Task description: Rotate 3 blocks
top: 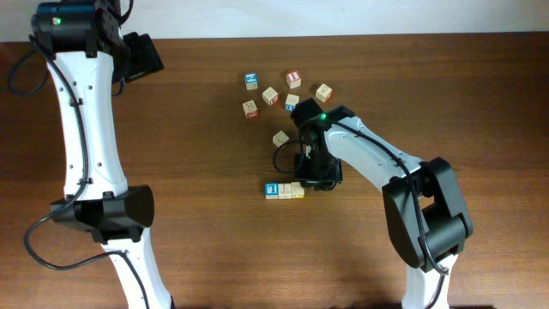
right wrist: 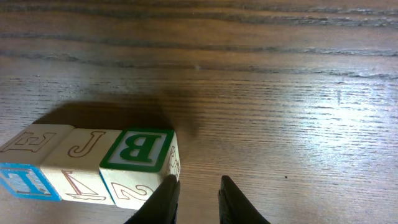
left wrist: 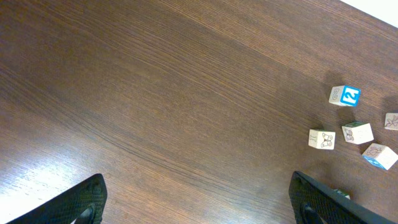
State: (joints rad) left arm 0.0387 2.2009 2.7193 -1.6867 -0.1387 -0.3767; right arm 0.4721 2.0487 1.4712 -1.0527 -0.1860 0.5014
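Observation:
The row's blue-faced end [top: 270, 190] stands free and my right gripper meets only the B block [top: 298, 190], so next I bring my left gripper down to steady that end first.
Three pale-wood blocks lie side by side in a row near the table's middle [top: 285, 190]. In the right wrist view the left block [right wrist: 28, 177] has a blue front face. The middle block [right wrist: 81, 152] shows a J on top. The right block [right wrist: 140, 149] carries a green-framed B. My right gripper [right wrist: 198, 185] is down at the table just right of the row, open only a narrow gap with nothing between the fingers. Its left finger [right wrist: 166, 193] touches the B block's right side. My left gripper [left wrist: 199, 208] hangs wide open over bare wood at the far left, holding nothing.
Several loose cubes are scattered behind the row: a blue-faced cube [top: 251, 81], a red-faced cube [top: 293, 80], and tan cubes [top: 323, 93] [top: 280, 137]. The right arm [top: 377, 159] reaches in from the front right.

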